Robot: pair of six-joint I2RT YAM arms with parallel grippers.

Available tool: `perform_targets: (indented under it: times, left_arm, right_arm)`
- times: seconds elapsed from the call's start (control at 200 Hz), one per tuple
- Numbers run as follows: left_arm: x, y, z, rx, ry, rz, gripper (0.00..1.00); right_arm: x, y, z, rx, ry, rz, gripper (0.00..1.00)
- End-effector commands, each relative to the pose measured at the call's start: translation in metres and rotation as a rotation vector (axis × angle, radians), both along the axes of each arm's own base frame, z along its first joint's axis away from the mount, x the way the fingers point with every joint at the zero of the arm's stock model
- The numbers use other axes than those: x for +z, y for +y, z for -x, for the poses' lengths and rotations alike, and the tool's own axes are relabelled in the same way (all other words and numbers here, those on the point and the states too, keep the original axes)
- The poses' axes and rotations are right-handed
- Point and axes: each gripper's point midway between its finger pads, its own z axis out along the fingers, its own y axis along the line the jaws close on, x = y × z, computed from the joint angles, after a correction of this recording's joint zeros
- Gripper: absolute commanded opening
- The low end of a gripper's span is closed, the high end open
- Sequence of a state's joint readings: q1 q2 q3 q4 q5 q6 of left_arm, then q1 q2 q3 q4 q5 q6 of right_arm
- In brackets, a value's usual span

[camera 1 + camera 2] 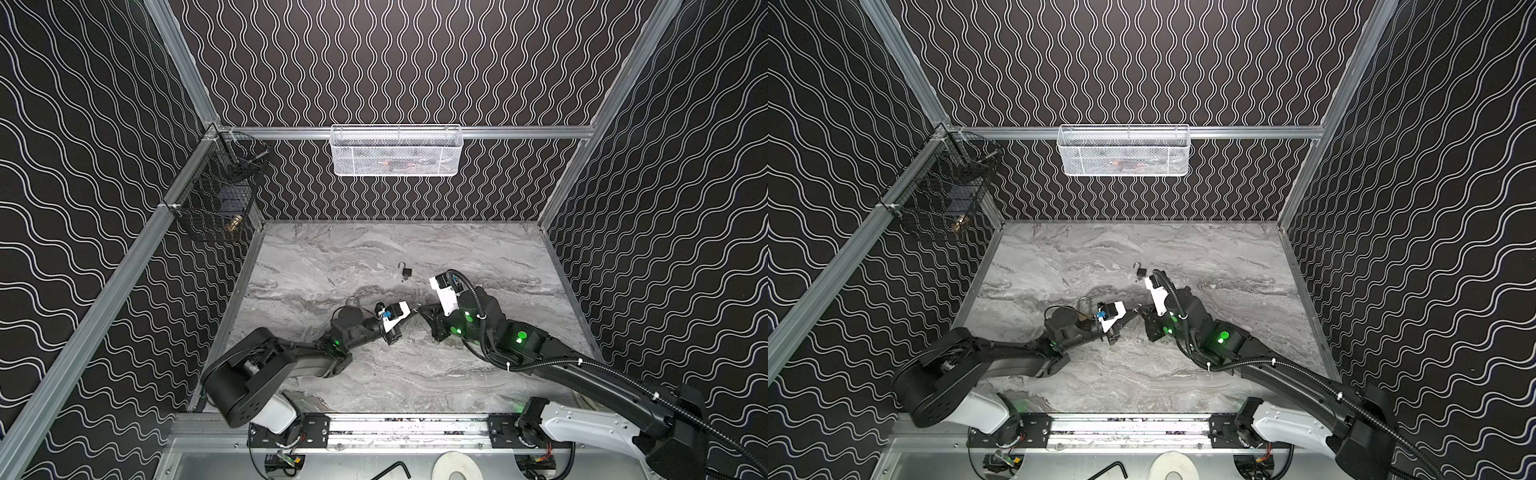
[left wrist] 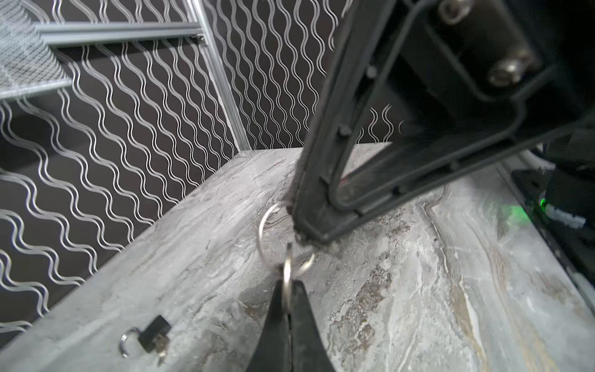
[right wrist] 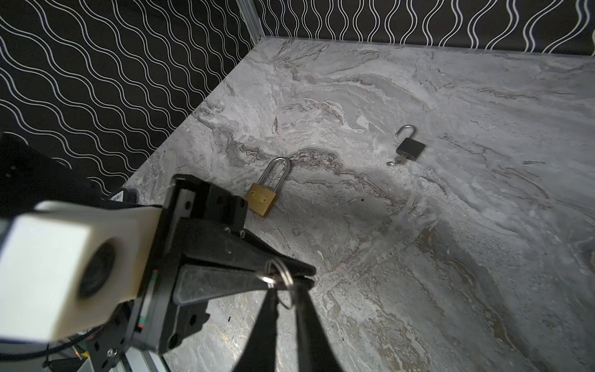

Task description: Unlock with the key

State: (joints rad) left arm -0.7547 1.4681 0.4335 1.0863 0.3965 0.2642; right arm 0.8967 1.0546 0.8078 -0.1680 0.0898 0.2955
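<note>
My right gripper's tip meets only the key's ring (image 2: pixel 261 234), so my left gripper should roll over and present the key's head (image 2: pixel 287 265) for my right gripper to take.
My left gripper (image 2: pixel 287 286) is shut on the key (image 2: pixel 287 273), which stands edge-on between its fingertips. The key's ring (image 2: pixel 262 235) loops up to the tip of my right gripper (image 3: pixel 286 288), whose jaws stand slightly apart with the ring (image 3: pixel 285 285) in the gap. In both top views the two grippers meet tip to tip at mid-table (image 1: pixel 417 308) (image 1: pixel 1138 309). A brass padlock (image 3: pixel 262 198) with its shackle shut lies flat behind my left arm (image 1: pixel 353 301). A black padlock (image 3: pixel 409 148) (image 1: pixel 406 272) lies farther back with its shackle open and a key in it.
A white mesh basket (image 1: pixel 397 151) hangs on the back rail. A black wire basket (image 1: pixel 216 199) hangs on the left wall rail. Patterned walls close the marble table (image 1: pixel 478 257) on three sides.
</note>
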Motion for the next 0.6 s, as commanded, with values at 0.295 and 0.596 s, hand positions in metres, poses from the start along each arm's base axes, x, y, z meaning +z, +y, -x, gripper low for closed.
perform_targets:
  times: [0.295, 0.596]
  left_arm:
    - [0.004, 0.023, -0.002, 0.114, -0.157, -0.372, 0.0]
    - [0.057, 0.031, 0.022, 0.041, -0.472, -0.627, 0.0]
  right_arm:
    - [0.02, -0.052, 0.001, -0.163, -0.054, -0.151, 0.77]
    - [0.04, -0.056, 0.003, -0.045, 0.022, -0.375, 0.82]
